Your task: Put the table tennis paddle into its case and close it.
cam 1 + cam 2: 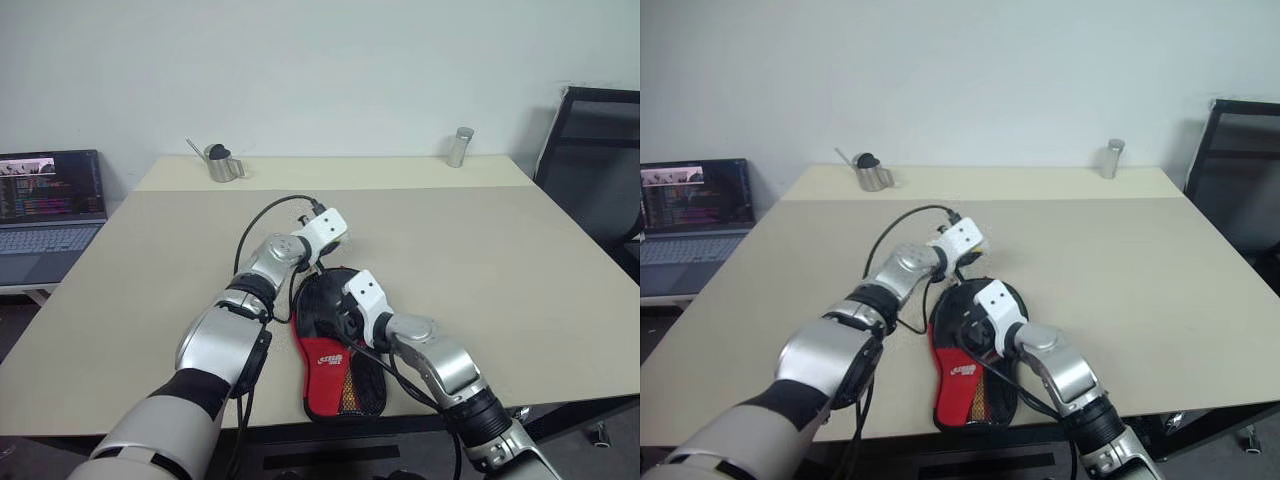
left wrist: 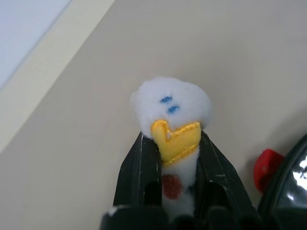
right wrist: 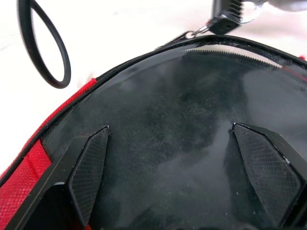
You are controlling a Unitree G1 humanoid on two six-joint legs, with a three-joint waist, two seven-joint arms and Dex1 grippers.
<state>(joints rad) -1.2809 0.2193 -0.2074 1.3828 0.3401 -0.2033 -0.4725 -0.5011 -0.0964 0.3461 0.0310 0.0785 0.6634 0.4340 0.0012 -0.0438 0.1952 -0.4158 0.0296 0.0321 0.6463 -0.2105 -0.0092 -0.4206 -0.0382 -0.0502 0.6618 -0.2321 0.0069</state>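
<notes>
The charm is tied to the zipper pull (image 3: 181,37) by a metal link (image 3: 200,30), so I expect the zipper pull to slide around to the case's front end when I pull.
The case (image 1: 331,362), red with a white logo, a mesh pocket and a black round end, lies flat near the table's front edge. My left gripper (image 2: 175,139) is shut on a small white plush charm (image 2: 171,103) with a yellow patch, just past the case's round end (image 1: 340,246). From the right wrist, that gripper sits at the zipper pull (image 3: 193,33), where a stretch of zipper teeth (image 3: 230,51) shows. My right gripper (image 3: 170,128) stands open over the round end, its fingers (image 3: 91,167) spread on a smooth black face. I cannot tell whether that face is the paddle or the case.
A black cable (image 3: 43,52) loops over the table (image 1: 500,260) beside the case. At the far edge stand a metal watering can (image 1: 222,163) and a metal cylinder (image 1: 459,147). A laptop (image 1: 48,205) sits off to the left, a black chair (image 1: 600,160) to the right.
</notes>
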